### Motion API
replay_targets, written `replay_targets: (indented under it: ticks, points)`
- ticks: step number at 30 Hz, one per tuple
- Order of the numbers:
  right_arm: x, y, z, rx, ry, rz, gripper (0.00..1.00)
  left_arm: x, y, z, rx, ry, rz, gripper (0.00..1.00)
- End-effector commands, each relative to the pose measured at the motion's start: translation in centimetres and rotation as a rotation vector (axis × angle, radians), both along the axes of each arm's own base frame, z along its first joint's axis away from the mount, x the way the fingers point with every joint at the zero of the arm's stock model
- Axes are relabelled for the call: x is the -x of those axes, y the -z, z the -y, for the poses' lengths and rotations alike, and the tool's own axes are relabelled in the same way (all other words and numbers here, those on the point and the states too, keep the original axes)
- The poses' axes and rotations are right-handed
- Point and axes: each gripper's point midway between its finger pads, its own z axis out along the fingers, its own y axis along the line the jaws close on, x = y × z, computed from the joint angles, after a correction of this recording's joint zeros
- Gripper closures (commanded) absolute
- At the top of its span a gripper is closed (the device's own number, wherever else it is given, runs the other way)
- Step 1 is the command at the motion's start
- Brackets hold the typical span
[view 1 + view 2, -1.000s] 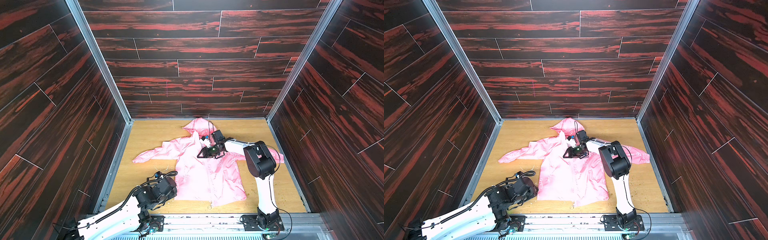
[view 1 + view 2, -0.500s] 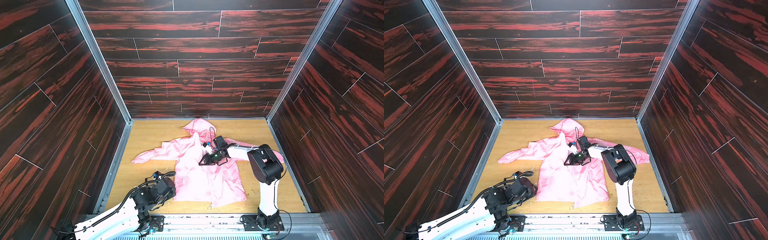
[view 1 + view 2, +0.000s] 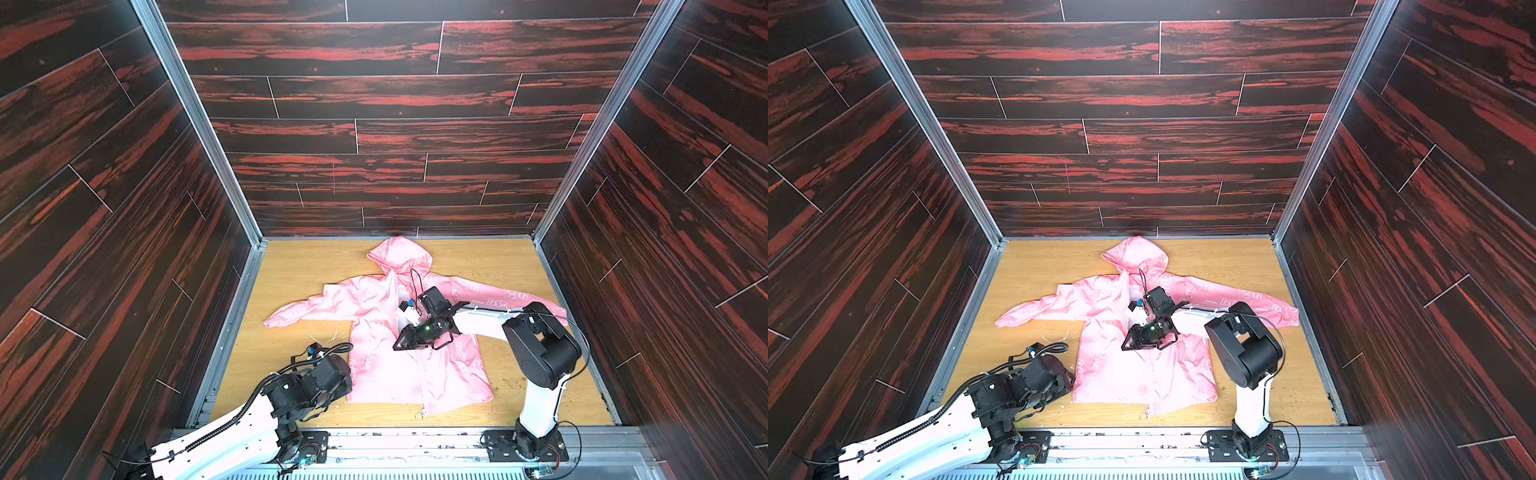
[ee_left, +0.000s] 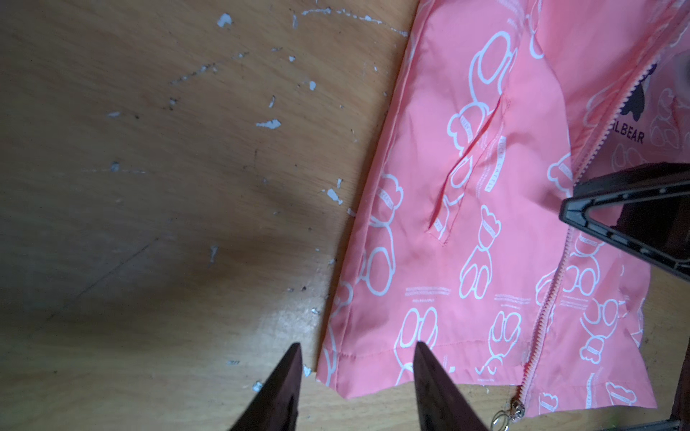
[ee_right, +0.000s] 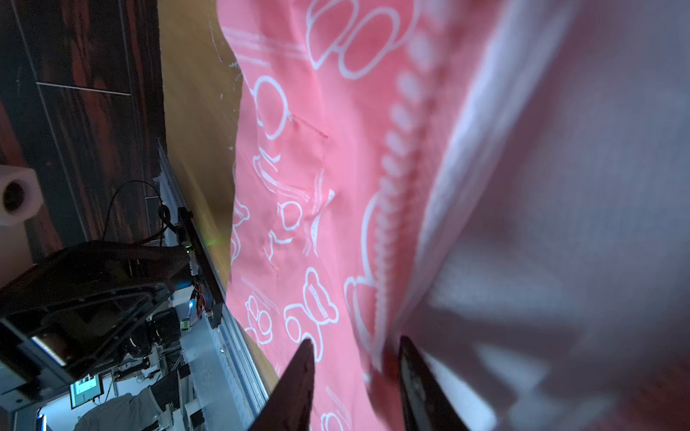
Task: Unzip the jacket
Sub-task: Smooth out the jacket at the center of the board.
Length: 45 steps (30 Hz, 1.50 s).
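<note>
The front panel is bunched up at the chest next to the white lining, so I should use my right gripper to grab the panel lower down and pull it toward the hem.
The pink jacket lies face up on the wooden floor, hood towards the back wall and sleeves spread. Its upper front is parted, showing white lining. Below that the zipper is still joined down to the hem, where a small metal ring lies. My right gripper sits on the chest at the zipper. Its jaws stand a little apart, and the line of teeth ends against one finger. My left gripper is open over the hem's lower corner.
Dark wood-panel walls close in the back and both sides. A metal rail with both arm bases runs along the front. White flecks dot the floor beside the jacket.
My right gripper has slid from the collar down the front towards the hem, and the upper front has parted behind it. The left arm has shifted only slightly by the hem corner.
</note>
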Motion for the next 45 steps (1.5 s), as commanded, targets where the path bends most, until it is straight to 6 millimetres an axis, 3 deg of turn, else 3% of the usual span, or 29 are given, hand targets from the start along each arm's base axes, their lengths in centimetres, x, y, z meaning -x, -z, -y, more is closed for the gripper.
replay_targets:
  ticks: [1,5,12,16,20,27,35,45]
  points:
    - [0.5,-0.3,1.4,0.080,0.041,0.019,0.62,0.2,0.4,-0.7,-0.023,-0.012,0.001,0.51]
    - [0.5,-1.0,2.3,0.112,0.073,0.034,0.70,0.3,0.5,-0.8,-0.027,-0.009,-0.003,0.51]
    - [-0.7,-3.6,2.0,0.090,0.129,0.083,0.82,0.3,0.4,-0.9,-0.031,-0.002,-0.002,0.52]
    - [0.0,-3.2,2.2,0.114,0.116,0.073,0.74,0.5,0.3,-0.9,-0.041,0.012,-0.008,0.50]
    - [2.9,-2.7,2.6,0.174,0.077,0.058,0.60,0.6,0.2,-1.0,-0.052,0.023,-0.015,0.49]
    - [6.7,-1.0,4.3,0.361,0.069,0.057,0.55,0.7,0.4,-0.8,-0.048,0.029,-0.022,0.48]
    - [4.9,-1.4,5.4,0.469,0.124,0.158,0.54,0.9,0.4,-0.4,-0.056,0.060,-0.041,0.43]
    - [2.3,-1.3,2.6,0.458,0.053,0.227,0.53,1.2,0.5,0.2,-0.040,0.079,-0.066,0.43]
